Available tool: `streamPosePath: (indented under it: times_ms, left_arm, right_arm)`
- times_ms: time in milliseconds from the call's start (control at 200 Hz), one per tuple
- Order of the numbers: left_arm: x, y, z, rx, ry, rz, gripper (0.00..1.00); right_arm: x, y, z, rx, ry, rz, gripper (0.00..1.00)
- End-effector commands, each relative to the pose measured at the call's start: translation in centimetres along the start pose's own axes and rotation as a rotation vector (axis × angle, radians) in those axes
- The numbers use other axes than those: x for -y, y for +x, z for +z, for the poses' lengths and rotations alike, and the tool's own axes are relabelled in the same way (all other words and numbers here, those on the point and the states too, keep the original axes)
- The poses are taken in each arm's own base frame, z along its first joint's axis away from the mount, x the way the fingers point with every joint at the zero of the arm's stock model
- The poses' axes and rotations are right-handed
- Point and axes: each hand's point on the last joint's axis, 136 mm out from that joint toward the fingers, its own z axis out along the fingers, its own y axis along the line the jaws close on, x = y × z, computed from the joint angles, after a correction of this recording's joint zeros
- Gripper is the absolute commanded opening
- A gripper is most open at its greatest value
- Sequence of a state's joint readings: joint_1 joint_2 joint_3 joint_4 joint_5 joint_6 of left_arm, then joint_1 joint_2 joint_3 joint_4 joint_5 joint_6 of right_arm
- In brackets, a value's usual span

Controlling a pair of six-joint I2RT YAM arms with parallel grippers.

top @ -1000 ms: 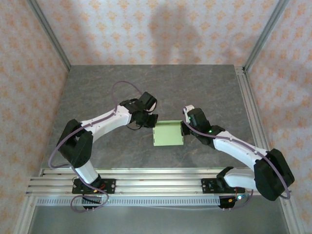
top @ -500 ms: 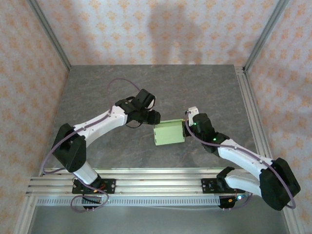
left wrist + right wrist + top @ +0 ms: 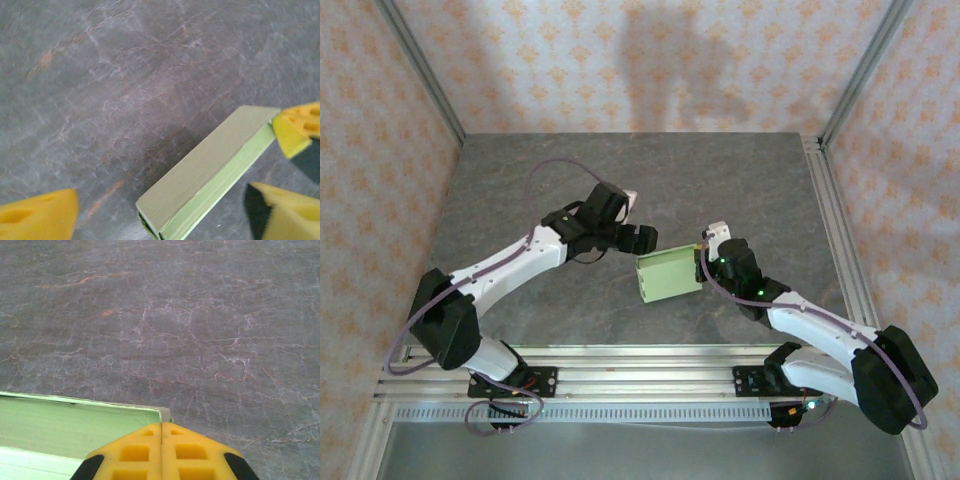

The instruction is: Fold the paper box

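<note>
Next, my left gripper turns to line up with the box and closes around the box's loose end, because the paper box runs diagonally past the gripper's open fingers.
The paper box is a pale green open box held up off the grey table by my right gripper, turned a little askew. My left gripper hovers just beyond its far left corner, open, with nothing between its fingers. In the left wrist view the paper box runs diagonally between the spread yellow fingers of the left gripper. My right gripper is shut, its tips against the box's right end. In the right wrist view the right gripper sits just behind the corner of the box, jaws pressed together.
The grey stone-patterned table stretches behind and to both sides of the box. Patterned walls close it in, with an aluminium rail along the right edge and rails at the near edge.
My left gripper has gone from shut to wide open and its arm has risen. The box has turned slightly and shifted right. The right gripper stayed shut at the box's right end.
</note>
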State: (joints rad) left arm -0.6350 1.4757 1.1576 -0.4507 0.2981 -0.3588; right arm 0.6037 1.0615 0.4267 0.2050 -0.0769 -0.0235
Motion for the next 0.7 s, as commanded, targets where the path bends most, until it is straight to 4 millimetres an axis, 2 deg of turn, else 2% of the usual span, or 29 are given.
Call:
streamPosePath:
  times_ms: [0, 105, 235, 355, 435, 556, 696]
  left_arm:
    - [1.8, -0.4, -1.3, 0.087, 0.1, 0.158, 1.0]
    - [2.5, 1.1, -1.6, 0.089, 0.18, 0.312, 1.0]
    - [1.3, 2.2, -1.3, 0.07, 0.174, 0.43, 1.0]
    - [1.5, 3.5, -1.0, 0.041, 0.241, 0.536, 1.0]
    - [1.8, 4.4, -0.7, 0.017, 0.274, 0.585, 1.0]
    - [1.0, 5.4, 0.5, -0.037, 0.263, 0.64, 1.0]
    - [0.7, 5.7, 1.5, -0.077, 0.263, 0.671, 0.99]
  right_arm:
    - [0.0, -1.1, -0.4, 0.059, 0.008, 0.003, 0.0]
    - [0.0, -1.0, -0.4, 0.066, 0.002, 0.004, 0.0]
    - [-0.2, -0.8, -0.6, 0.076, -0.017, 0.004, 0.0]
    - [-0.2, -0.9, -0.7, 0.092, -0.02, 0.009, 0.0]
    - [-0.2, -1.0, -0.9, 0.099, -0.019, 0.009, 0.0]
    - [-0.5, -1.0, -0.9, 0.103, -0.038, 0.009, 0.0]
    - [-0.6, -1.0, -1.0, 0.11, -0.046, 0.013, 0.0]
